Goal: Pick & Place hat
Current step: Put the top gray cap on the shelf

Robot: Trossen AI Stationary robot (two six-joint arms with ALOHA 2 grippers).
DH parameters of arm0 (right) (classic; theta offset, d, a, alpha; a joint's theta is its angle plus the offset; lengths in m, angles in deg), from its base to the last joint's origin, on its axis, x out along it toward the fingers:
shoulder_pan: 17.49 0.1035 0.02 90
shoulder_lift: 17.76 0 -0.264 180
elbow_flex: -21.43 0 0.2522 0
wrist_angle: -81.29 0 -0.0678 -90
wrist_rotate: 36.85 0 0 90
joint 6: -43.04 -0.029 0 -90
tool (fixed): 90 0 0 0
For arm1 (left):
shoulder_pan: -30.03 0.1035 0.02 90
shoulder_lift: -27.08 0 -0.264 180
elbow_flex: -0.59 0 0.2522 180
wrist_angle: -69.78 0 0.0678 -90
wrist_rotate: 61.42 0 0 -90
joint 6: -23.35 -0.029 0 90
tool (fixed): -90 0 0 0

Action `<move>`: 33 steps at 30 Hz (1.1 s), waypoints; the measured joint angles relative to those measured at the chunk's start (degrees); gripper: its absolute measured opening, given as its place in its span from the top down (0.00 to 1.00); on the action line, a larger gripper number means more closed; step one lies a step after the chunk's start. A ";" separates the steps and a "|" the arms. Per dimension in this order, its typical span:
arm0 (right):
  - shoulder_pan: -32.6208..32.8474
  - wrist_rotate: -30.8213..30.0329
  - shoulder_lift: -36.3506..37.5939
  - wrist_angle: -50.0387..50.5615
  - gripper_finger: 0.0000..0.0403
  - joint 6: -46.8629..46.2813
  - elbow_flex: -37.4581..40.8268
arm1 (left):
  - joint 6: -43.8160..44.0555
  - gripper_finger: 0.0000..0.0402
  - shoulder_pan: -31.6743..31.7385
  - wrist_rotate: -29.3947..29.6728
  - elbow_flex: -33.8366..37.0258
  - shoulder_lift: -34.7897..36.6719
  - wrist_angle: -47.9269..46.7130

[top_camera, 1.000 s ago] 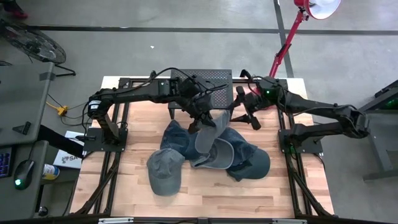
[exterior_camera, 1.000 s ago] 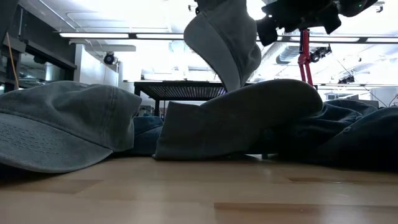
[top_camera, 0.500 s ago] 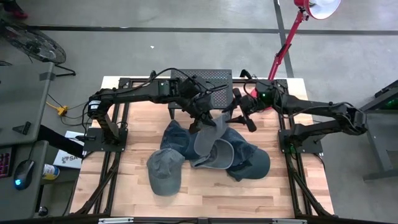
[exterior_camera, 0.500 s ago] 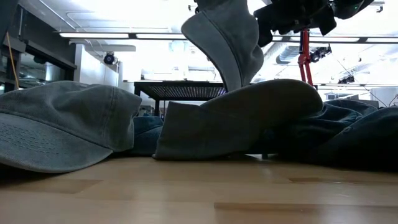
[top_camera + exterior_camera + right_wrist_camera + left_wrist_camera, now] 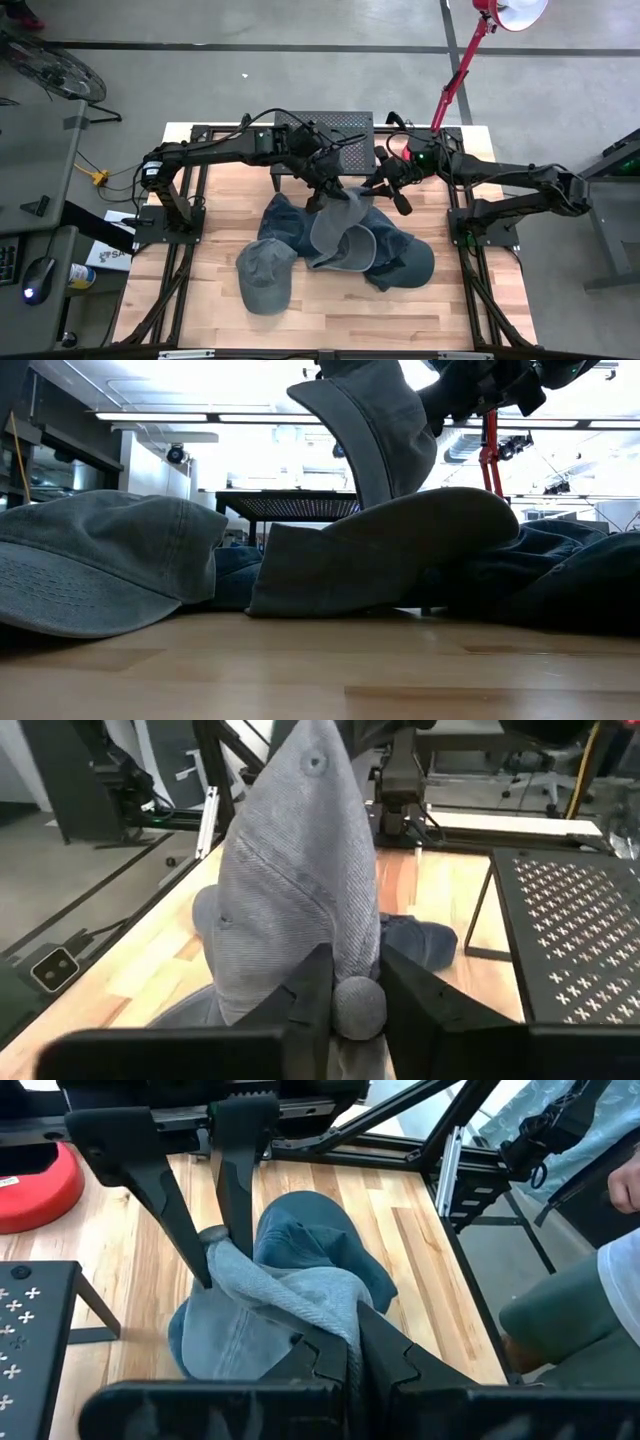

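Note:
The robot's two grippers both pinch the grey hat [image 5: 338, 217], so the left gripper should open and move back before the right gripper puts the hat on the perforated stand [image 5: 352, 125].
A grey hat [image 5: 372, 430] hangs in the air above a pile of hats in the middle of the table, between my two grippers. My left gripper [image 5: 322, 190] is shut on one end of it. My right gripper [image 5: 373, 190] has come in from the table's right and is shut on the other end. Below it, a second grey hat [image 5: 400, 550] lies on dark blue hats [image 5: 392, 245]. A third grey hat [image 5: 265, 272] lies on the wood toward the near left. My left gripper pinches a bunched edge of the grey hat [image 5: 335, 1325] between its two fingers, slanting down from the far left. The hat stretches away from the fingers toward the other gripper, held up over the pile. My right gripper pinches the hat's opposite end [image 5: 214, 1243] between its two fingers [image 5: 312, 982], slanting down from the table's right. The crown [image 5: 300, 850] runs from these fingers toward the left gripper; whether its lower edge touches the hat beneath, I cannot tell.
A black perforated stand [image 5: 325, 125] is at the far edge behind the grippers. A red lamp base [image 5: 412, 152] with its pole stands at the far right. A person [image 5: 590, 1300] sits beyond the table's edge. Bare wood lies along the near edge.
My right gripper has gone toward the table's left, up to the lifted grey hat, and has shut on its free end. The hat has shifted slightly between the two grippers and stays lifted.

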 joint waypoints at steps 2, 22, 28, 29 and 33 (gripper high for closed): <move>0.00 -0.76 0.33 0.23 0.87 -1.32 0.00 | 0.00 1.00 0.00 0.02 0.01 0.00 0.00; 0.03 -8.72 5.34 6.57 0.87 -9.20 -3.57 | -3.67 0.60 0.00 11.30 0.01 2.55 5.20; 0.04 -12.57 3.67 20.15 0.87 -4.82 -15.78 | -6.66 0.47 0.00 20.98 0.08 6.75 2.87; 0.04 -13.18 2.99 22.54 0.87 -4.10 -18.10 | -6.72 0.47 0.00 23.10 0.07 7.39 2.87; -0.20 -14.23 -0.50 29.21 0.87 -2.79 -27.08 | -6.86 0.46 0.00 31.55 -0.04 10.29 1.69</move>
